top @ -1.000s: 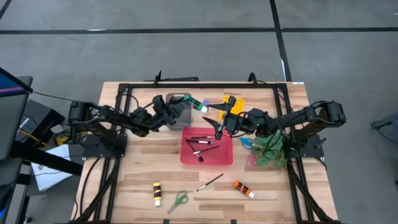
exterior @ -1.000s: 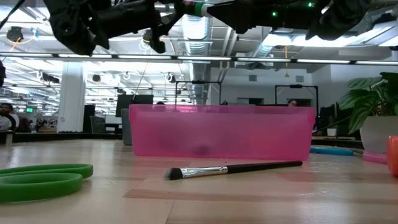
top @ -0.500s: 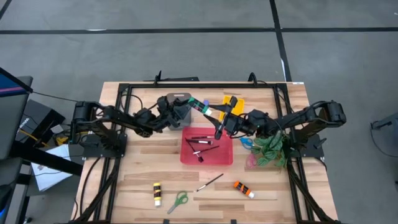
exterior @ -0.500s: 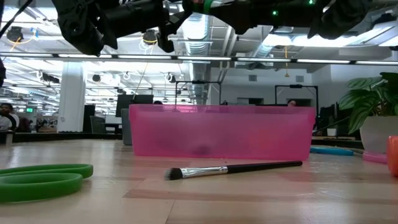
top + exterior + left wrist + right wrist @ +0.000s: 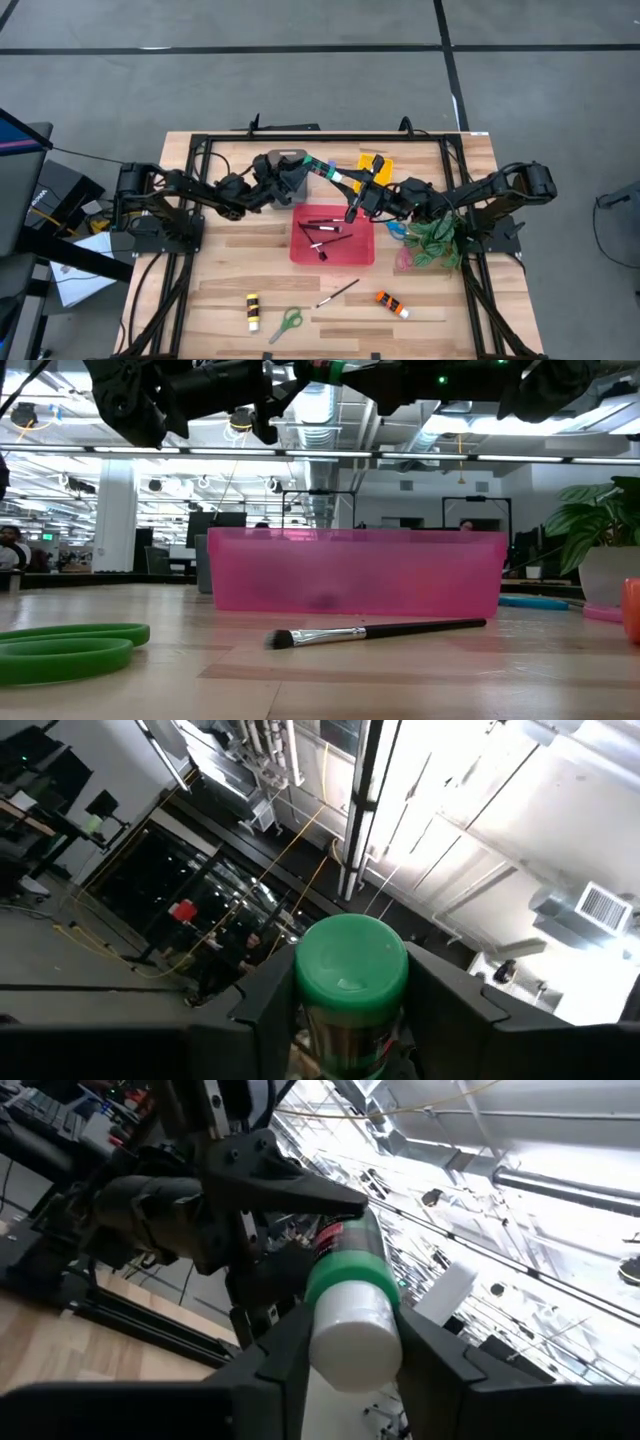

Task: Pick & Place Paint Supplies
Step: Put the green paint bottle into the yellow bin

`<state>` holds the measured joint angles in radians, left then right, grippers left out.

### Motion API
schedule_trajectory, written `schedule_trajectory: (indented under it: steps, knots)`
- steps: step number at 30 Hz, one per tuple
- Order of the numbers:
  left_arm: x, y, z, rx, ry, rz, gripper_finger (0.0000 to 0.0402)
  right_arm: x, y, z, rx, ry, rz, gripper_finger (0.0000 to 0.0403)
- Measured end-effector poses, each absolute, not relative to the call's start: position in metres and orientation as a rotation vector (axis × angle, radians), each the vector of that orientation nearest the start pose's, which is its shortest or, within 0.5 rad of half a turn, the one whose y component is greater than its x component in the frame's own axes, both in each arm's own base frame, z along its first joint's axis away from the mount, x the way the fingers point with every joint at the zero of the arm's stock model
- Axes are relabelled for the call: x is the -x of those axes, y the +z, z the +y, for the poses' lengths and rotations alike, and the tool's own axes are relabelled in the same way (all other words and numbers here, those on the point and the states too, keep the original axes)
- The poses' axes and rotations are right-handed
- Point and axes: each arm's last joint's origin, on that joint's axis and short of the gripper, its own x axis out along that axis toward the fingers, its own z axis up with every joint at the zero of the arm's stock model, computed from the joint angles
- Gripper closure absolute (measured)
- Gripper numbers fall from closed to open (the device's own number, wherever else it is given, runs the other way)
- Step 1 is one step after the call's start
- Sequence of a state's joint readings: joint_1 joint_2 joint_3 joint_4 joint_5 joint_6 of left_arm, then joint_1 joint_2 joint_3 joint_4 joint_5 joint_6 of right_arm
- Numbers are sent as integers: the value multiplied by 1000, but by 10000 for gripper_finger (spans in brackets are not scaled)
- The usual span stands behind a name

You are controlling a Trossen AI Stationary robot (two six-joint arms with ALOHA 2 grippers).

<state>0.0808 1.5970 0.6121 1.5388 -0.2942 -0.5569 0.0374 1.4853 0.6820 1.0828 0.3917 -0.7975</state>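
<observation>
I should open my left gripper first, because my right gripper is on the green paint tube's white end (image 5: 356, 1335). My right gripper will then lower the tube into the yellow tray (image 5: 386, 172).
A green paint tube (image 5: 322, 170) with a green cap (image 5: 350, 960) and a white end (image 5: 350, 1345) hangs in the air above the far middle of the table. Both grippers meet at it. My left gripper (image 5: 305, 165) comes from the left and is shut on it. My right gripper (image 5: 345, 182) comes from the right and is shut on its other end. In the low view only a bit of the tube's green (image 5: 325, 370) shows under the arms at the top edge. My left gripper pinches the tube's body just below the green cap (image 5: 345, 1020) between its two fingers (image 5: 265, 1000), coming from the table's left and slanting upward. The tube is lifted clear of the table. My right gripper pinches the tube at its white end and green band (image 5: 350, 1285), one finger (image 5: 285, 1350) on each side. It comes from the table's right, slanting a little upward. My left gripper (image 5: 330, 1230) holds the dark labelled part beyond.
A red tray (image 5: 296, 240) with brushes (image 5: 322, 228) lies below the hand-over. A grey tray (image 5: 287, 158) and a yellow tray (image 5: 380, 163) stand behind. Near the front lie a yellow tube (image 5: 253, 311), green scissors (image 5: 286, 322), a brush (image 5: 338, 292) and an orange tube (image 5: 392, 303). Blue scissors (image 5: 396, 228) and a plant (image 5: 435, 238) are at the right.
My left gripper has carried the tube a little toward the table's right, up to my right gripper. My right gripper's fingers have drawn together onto the tube's white end. The tube stays lifted clear.
</observation>
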Motion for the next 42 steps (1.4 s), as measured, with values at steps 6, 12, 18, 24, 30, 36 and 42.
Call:
schedule_trajectory:
  steps: [6,12,18,24,30,36,42]
  knots:
    - [-294,240,42,477,282,-552,196,-301,258,1,716,-498,-97,291]
    - [-296,229,57,350,385,-422,154,-298,261,0,721,-627,-58,291]
    - [-298,218,58,216,404,-248,139,-296,260,-3,707,-765,23,291]
    - [-288,231,44,-21,259,-66,143,-289,262,-15,679,-827,125,291]
    - [-262,253,30,-161,227,55,174,-266,274,-36,510,-817,268,291]
    - [-241,263,25,-180,210,138,203,-246,300,-60,333,-771,426,291]
    - [-235,257,25,-165,203,231,224,-239,339,-86,214,-698,635,291]
